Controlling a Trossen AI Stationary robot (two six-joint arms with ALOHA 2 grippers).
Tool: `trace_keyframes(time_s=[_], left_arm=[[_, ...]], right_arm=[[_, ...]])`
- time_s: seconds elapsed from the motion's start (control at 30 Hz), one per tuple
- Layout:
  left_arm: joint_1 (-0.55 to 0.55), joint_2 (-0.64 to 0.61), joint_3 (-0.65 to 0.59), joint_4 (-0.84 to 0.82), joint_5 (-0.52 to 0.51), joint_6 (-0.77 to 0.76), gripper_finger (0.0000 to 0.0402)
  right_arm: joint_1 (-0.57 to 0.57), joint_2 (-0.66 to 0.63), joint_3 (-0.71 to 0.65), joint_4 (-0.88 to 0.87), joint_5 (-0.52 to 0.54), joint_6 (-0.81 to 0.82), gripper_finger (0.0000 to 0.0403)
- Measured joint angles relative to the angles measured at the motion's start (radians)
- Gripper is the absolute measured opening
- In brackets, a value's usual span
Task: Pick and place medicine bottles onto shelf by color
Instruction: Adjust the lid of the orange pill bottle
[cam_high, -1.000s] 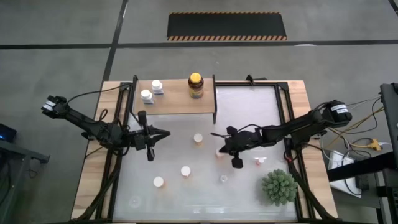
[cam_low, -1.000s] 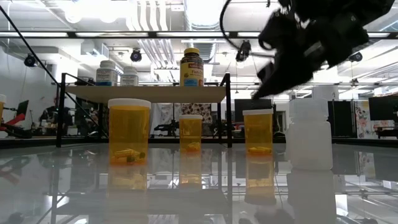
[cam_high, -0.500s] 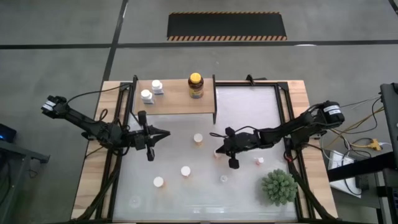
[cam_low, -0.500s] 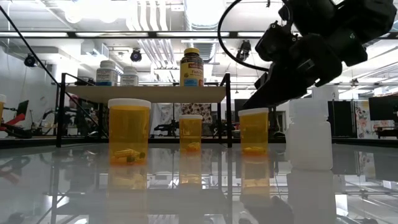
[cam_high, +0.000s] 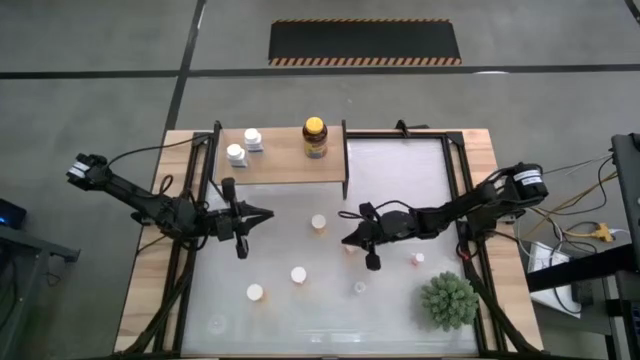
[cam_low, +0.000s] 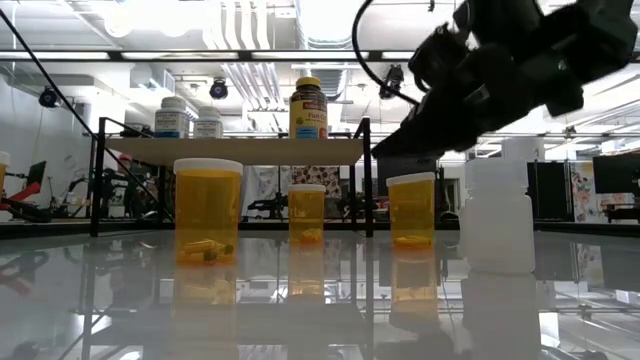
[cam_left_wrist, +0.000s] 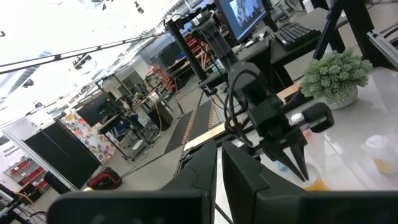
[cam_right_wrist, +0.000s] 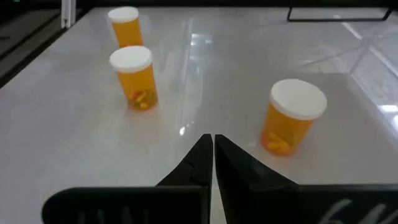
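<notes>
I need to move my right gripper away because its closed fingers cover the orange bottle's white cap (cam_low: 411, 179), and I should take that bottle (cam_low: 411, 216) with my left gripper.
The light-wood shelf (cam_high: 285, 165) stands at the table's far left and bears two white bottles (cam_high: 253, 140) (cam_high: 236, 154) and the amber jar (cam_high: 315, 137). Orange bottles stand upright on the white tabletop (cam_high: 319, 223) (cam_high: 298, 275) (cam_high: 254, 293). A white bottle (cam_high: 359, 288) and another small one (cam_high: 417, 259) are nearer the right. My right gripper (cam_high: 346, 241) is shut, pointing toward the table's left, over one more orange bottle (cam_low: 411, 210). My left gripper (cam_high: 266, 214) is shut and hovers near the shelf's front. My right gripper's shut fingers (cam_low: 385, 150) lie slanting just above the white cap (cam_low: 411, 179) of the orange bottle, which stands upright on the table. I cannot tell whether they touch it. In the right wrist view nothing lies between the fingertips (cam_right_wrist: 210, 138).
A spiky green plant (cam_high: 448, 300) stands at the table's near right corner. Black frame rails run along both table sides (cam_high: 462, 190). The shelf's black legs (cam_low: 366, 175) stand behind the loose bottles. Bare tabletop lies far right (cam_high: 400, 170).
My right gripper has moved toward the table's left edge, staying shut, and now reaches over the orange bottle beside it. That bottle has shifted slightly on the table. The left arm has kept still.
</notes>
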Motion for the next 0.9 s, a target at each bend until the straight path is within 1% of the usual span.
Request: trace_keyframes(time_s=[0.27,0.53,0.8,0.9], left_arm=[[0.000,0.000,0.000,0.001,0.000,0.000,0.0008],[0.000,0.000,0.000,0.003,0.000,0.000,0.0008],[0.000,0.000,0.000,0.007,0.000,0.001,0.0008],[0.000,0.000,0.000,0.008,0.000,0.000,0.0008]], right_arm=[[-0.002,0.108,-0.035,0.143,-0.009,0.033,0.0008],[-0.010,0.208,-0.036,0.212,-0.033,0.051,0.0008],[-0.011,0.267,-0.038,0.270,-0.036,0.032,0.0008],[-0.011,0.268,-0.038,0.296,-0.036,0.032,0.0008]])
